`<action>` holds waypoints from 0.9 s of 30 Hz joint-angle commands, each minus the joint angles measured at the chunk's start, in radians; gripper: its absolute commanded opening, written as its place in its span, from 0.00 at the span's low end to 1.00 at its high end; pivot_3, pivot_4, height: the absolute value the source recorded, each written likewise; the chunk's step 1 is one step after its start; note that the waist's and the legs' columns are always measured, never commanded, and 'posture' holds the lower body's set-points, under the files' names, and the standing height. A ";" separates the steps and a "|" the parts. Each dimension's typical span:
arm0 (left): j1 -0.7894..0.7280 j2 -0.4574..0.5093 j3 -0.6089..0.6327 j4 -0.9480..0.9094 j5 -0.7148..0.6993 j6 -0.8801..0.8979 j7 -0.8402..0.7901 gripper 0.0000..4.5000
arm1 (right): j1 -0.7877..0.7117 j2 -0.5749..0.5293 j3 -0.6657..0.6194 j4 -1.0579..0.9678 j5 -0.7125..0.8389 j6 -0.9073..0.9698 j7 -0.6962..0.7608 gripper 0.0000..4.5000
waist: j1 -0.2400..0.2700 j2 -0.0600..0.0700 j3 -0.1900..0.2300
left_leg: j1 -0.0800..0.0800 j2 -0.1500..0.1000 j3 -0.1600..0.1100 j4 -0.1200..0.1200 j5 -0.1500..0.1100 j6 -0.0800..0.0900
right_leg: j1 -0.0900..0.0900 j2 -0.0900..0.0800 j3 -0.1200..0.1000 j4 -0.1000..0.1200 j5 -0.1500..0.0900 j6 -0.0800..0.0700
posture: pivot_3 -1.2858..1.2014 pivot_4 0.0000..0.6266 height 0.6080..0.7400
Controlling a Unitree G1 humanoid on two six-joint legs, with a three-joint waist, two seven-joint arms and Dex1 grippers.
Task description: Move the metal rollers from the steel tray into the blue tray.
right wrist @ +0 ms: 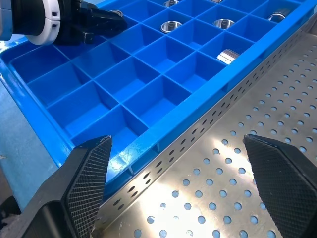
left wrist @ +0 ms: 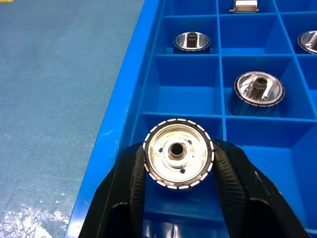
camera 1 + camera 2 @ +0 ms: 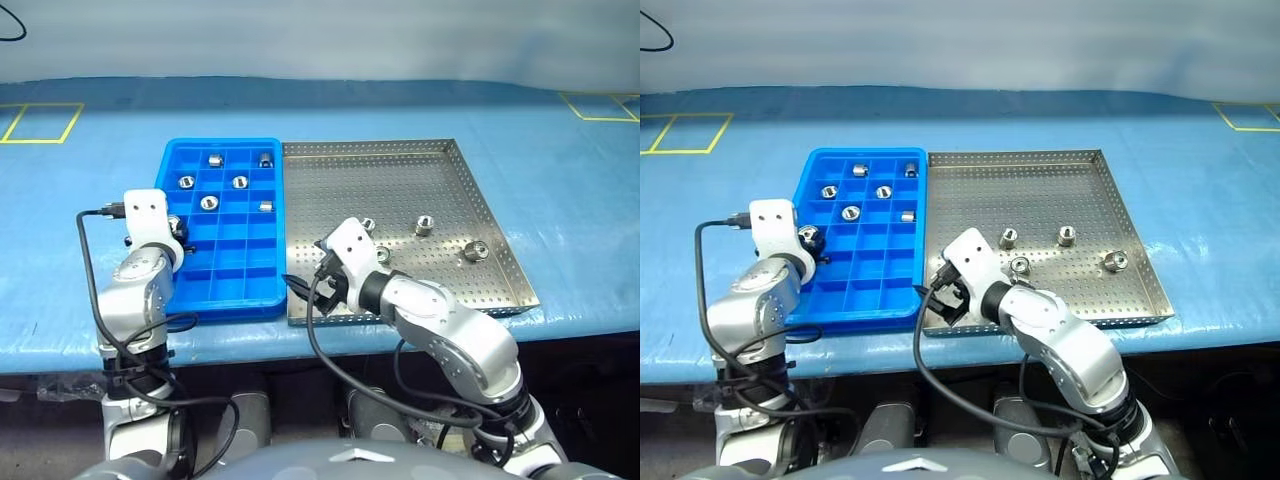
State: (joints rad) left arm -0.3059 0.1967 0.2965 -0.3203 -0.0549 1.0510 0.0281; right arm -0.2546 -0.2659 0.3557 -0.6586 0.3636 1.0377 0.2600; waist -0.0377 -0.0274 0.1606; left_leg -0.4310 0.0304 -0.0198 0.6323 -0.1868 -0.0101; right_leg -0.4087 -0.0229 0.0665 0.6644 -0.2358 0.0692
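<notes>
Rollers in the blue tray are showing bright hollow rims (image 1: 171, 26), so I should expect a thin stem to stick out of the metal roller (image 3: 383, 254) when I pick it up.
The blue tray (image 3: 240, 270) lies left of the steel tray (image 3: 400, 180), their long sides touching. Several metal rollers (image 3: 425, 224) stand on the steel tray's near half, and several more (image 3: 240, 182) sit in the blue tray's far compartments. My left gripper (image 2: 179, 151) is shut on a roller (image 2: 178, 161), holding it just above a compartment in the blue tray's left column (image 3: 178, 232). My right gripper (image 1: 177, 143) stands open and empty over the steel tray's near left corner, beside the blue tray's wall (image 1: 198, 119).
Both trays rest on a blue-covered table (image 3: 80, 250) whose front edge runs just below them. Yellow tape squares (image 3: 40, 122) mark the far corners. Black cables (image 3: 90, 270) loop from both wrists.
</notes>
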 commanded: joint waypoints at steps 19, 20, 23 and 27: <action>-0.457 -0.038 -0.507 0.519 -0.185 -0.315 -0.640 0.88 | 0.179 -0.062 -0.201 -0.170 -0.026 0.045 -0.093 1.00 | -0.033 0.000 0.000 | -0.002 -0.002 0.000 -0.001 0.000 0.002 | -0.001 -0.001 0.001 -0.002 0.000 0.000 | 0.46 0.24 1.00; -0.478 -0.053 -0.527 0.571 -0.169 -0.346 -0.648 0.88 | 0.187 -0.053 -0.209 -0.173 -0.034 0.046 -0.110 1.00 | -0.035 0.000 0.000 | -0.002 -0.002 0.000 -0.001 0.000 0.002 | -0.001 -0.001 0.001 -0.002 0.000 0.001 | 0.45 0.24 1.00; -0.546 -0.127 -0.581 0.790 -0.096 -0.462 -0.631 0.88 | 0.211 -0.025 -0.245 -0.186 -0.055 0.054 -0.154 1.00 | -0.045 0.000 0.000 | -0.003 -0.003 0.001 -0.001 0.000 0.002 | -0.001 -0.001 0.002 -0.004 0.000 0.002 | 0.44 0.24 1.00; -0.593 -0.173 -0.591 0.950 -0.048 -0.559 -0.640 0.88 | 0.223 -0.014 -0.256 -0.196 -0.063 0.060 -0.171 1.00 | -0.069 0.000 0.000 | -0.004 -0.003 0.002 -0.001 0.000 0.002 | -0.002 -0.001 0.003 -0.004 0.001 0.003 | 0.43 0.24 1.00</action>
State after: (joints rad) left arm -0.8643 0.0294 -0.2972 0.6081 -0.1193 0.5448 -0.6067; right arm -0.0307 -0.2838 0.1163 -0.8071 0.3025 1.1000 0.0979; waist -0.1066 -0.0271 0.1603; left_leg -0.4353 0.0280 -0.0183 0.6312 -0.1870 -0.0078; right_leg -0.4117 -0.0239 0.0693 0.6604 -0.2352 0.0720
